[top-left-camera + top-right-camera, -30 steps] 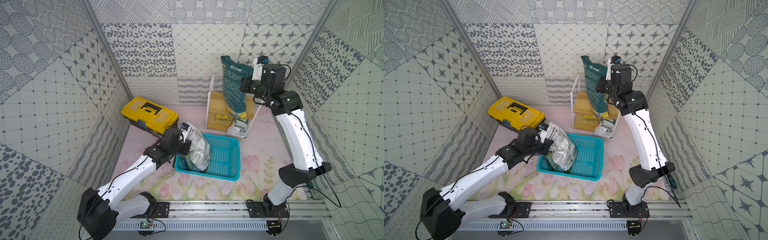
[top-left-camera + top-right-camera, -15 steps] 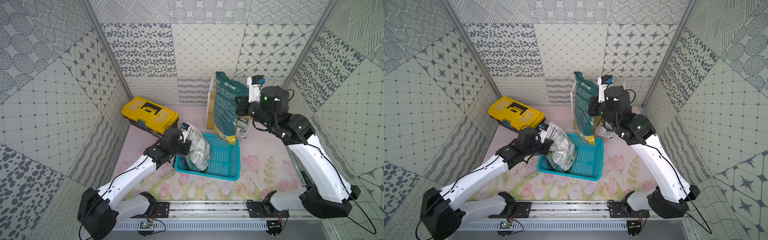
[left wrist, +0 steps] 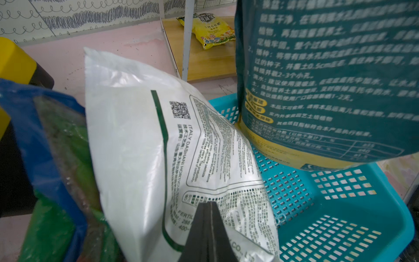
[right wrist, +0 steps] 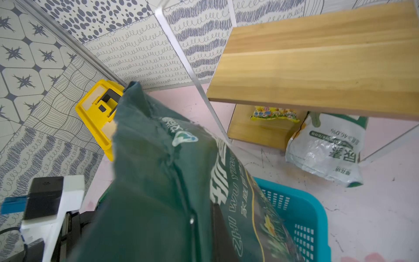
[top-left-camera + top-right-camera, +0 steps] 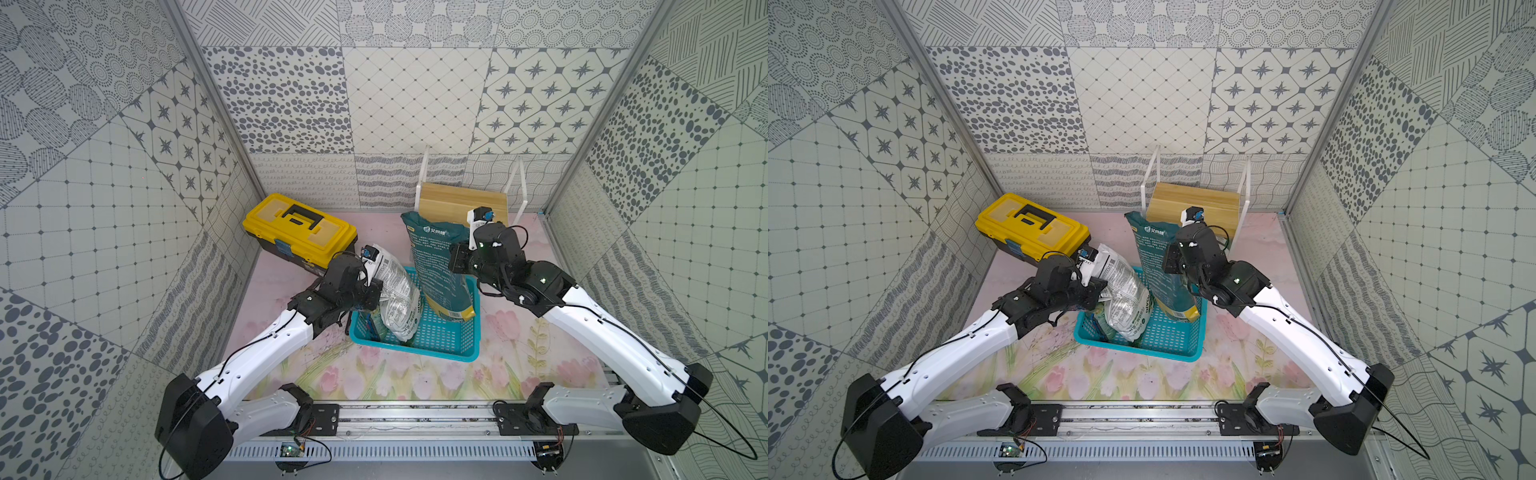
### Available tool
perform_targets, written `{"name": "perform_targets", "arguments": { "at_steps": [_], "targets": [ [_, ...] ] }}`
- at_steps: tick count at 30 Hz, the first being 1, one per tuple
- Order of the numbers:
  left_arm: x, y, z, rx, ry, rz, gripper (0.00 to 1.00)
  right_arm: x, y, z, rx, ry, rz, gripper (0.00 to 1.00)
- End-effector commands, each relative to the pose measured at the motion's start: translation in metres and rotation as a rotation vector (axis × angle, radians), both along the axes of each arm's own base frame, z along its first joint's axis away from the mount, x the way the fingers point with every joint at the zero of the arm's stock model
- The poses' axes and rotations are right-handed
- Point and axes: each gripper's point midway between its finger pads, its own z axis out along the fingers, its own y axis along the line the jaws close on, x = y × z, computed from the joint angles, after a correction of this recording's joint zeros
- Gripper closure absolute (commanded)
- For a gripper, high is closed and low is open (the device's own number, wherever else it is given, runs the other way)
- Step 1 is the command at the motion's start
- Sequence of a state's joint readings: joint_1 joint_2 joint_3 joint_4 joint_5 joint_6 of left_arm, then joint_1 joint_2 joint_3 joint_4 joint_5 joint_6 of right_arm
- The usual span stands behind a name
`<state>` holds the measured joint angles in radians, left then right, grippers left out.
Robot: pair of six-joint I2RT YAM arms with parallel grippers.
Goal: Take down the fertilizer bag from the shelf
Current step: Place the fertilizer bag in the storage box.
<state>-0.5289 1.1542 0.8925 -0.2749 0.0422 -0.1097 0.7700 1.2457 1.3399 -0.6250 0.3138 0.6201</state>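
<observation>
The fertilizer bag (image 5: 438, 268) is upright over the basket's empty part, so the robot's right gripper keeps lowering it until its yellow base stands on the basket's bottom (image 5: 438, 333), then lets go.
The fertilizer bag (image 5: 436, 266) (image 5: 1156, 257) is tall, dark green with a yellow base. It hangs upright off the shelf, its lower end over the far side of a teal basket (image 5: 415, 355) (image 5: 1163, 349). My right gripper (image 5: 456, 259) (image 4: 204, 213) is shut on its side, near the top. The shelf (image 5: 461, 199) (image 4: 317, 68), light wood with white frames, stands behind with a bare top board. My left gripper (image 5: 374, 291) (image 3: 209, 205) is shut on a white printed bag (image 5: 397, 295) (image 3: 140, 136) leaning in the basket.
A yellow toolbox (image 5: 299, 226) (image 4: 97, 111) sits at the back left. The lower shelf board holds a yellow packet (image 4: 274, 113) (image 3: 210, 34), and a white bag (image 4: 326, 147) leans at the shelf's foot. A blue and green bag (image 3: 56, 158) stands in the basket beside the white one.
My right arm has carried the green bag from the shelf's top down and forward to above the basket. The left arm and its white bag have stayed put.
</observation>
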Motion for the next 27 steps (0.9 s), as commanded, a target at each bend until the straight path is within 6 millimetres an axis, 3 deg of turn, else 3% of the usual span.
{"name": "perform_targets", "arguments": {
  "at_steps": [1, 8, 15, 20, 22, 27],
  "targets": [
    [0.002, 0.010, -0.010, 0.034, 0.021, 0.032, 1.00, 0.007, 0.012, 0.082, 0.343, -0.224, -0.064, 1.00],
    [0.002, 0.010, -0.011, 0.041, 0.022, 0.031, 1.00, -0.002, 0.066, 0.036, 0.327, -0.119, -0.020, 1.00],
    [0.002, 0.012, -0.008, 0.043, 0.010, 0.035, 1.00, -0.029, 0.116, 0.001, 0.339, -0.066, 0.020, 1.00],
    [0.001, 0.012, -0.006, 0.044, 0.007, 0.037, 1.00, -0.041, 0.127, -0.013, 0.298, -0.055, 0.026, 0.99],
    [0.001, 0.013, -0.006, 0.044, 0.006, 0.038, 1.00, -0.041, 0.122, -0.014, 0.296, -0.060, 0.015, 0.89],
    [0.001, 0.013, -0.005, 0.043, 0.004, 0.037, 1.00, -0.040, 0.117, -0.006, 0.285, -0.083, 0.041, 0.50]
  ]
}}
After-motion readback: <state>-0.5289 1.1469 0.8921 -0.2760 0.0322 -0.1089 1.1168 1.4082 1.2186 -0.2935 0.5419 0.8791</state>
